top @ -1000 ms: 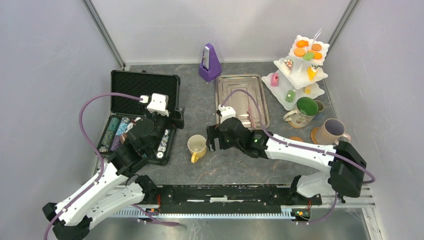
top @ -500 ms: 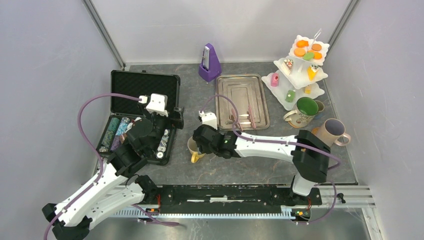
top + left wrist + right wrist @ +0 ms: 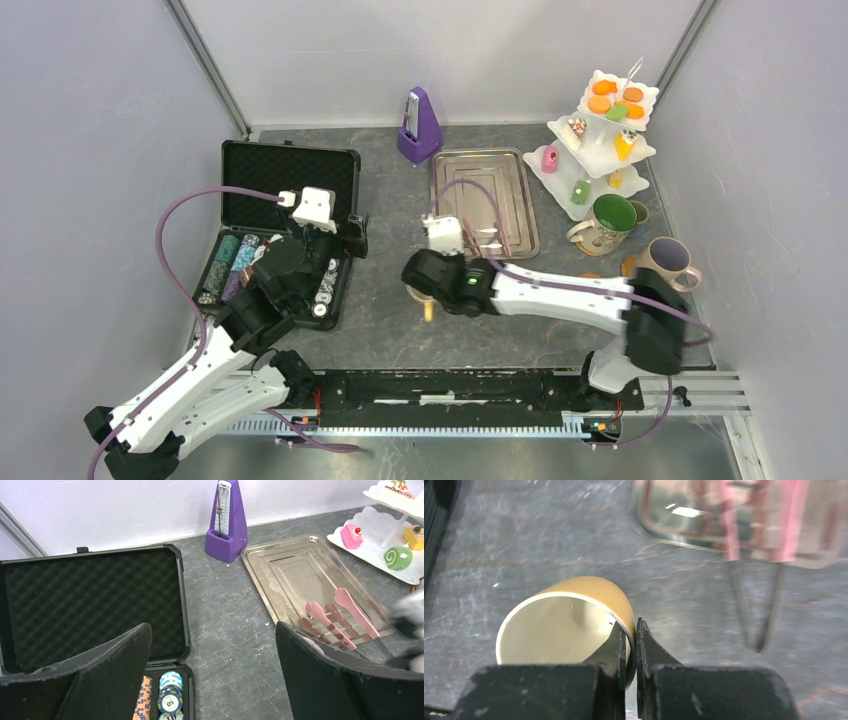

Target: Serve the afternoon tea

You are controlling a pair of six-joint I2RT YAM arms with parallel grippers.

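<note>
The orange coaster point(image 3: 590, 275) is free and my right gripper has the yellow mug by its rim point(image 3: 616, 614), so I should carry on moving the mug until it rests there.
The yellow mug point(image 3: 569, 610) hangs tipped in my right gripper point(image 3: 630, 640), which is shut on its rim, one finger inside and one outside. From above, the handle of the yellow mug point(image 3: 428, 312) and an edge of its rim peek out under the right gripper point(image 3: 425, 290). The white three-tier stand point(image 3: 600, 140) at the back right carries orange point(image 3: 600, 103), pink point(image 3: 549, 158) and green point(image 3: 581, 190) pastries. The big green mug point(image 3: 610, 222), olive mug point(image 3: 640, 212) and mauve mug point(image 3: 668, 262) on a cork coaster point(image 3: 629, 270) stand near it. My left gripper point(image 3: 212, 630) is open and holds nothing.
A metal tray point(image 3: 485, 170) with pink tongs point(image 3: 500, 235) lies just behind the right wrist. The purple metronome point(image 3: 420, 125) stands at the back. An open black case point(image 3: 285, 185) with poker chips point(image 3: 235, 260) lies under the left arm.
My right gripper swung left to the yellow mug, closed on its rim and carried it a little to the right. The left arm has not moved.
</note>
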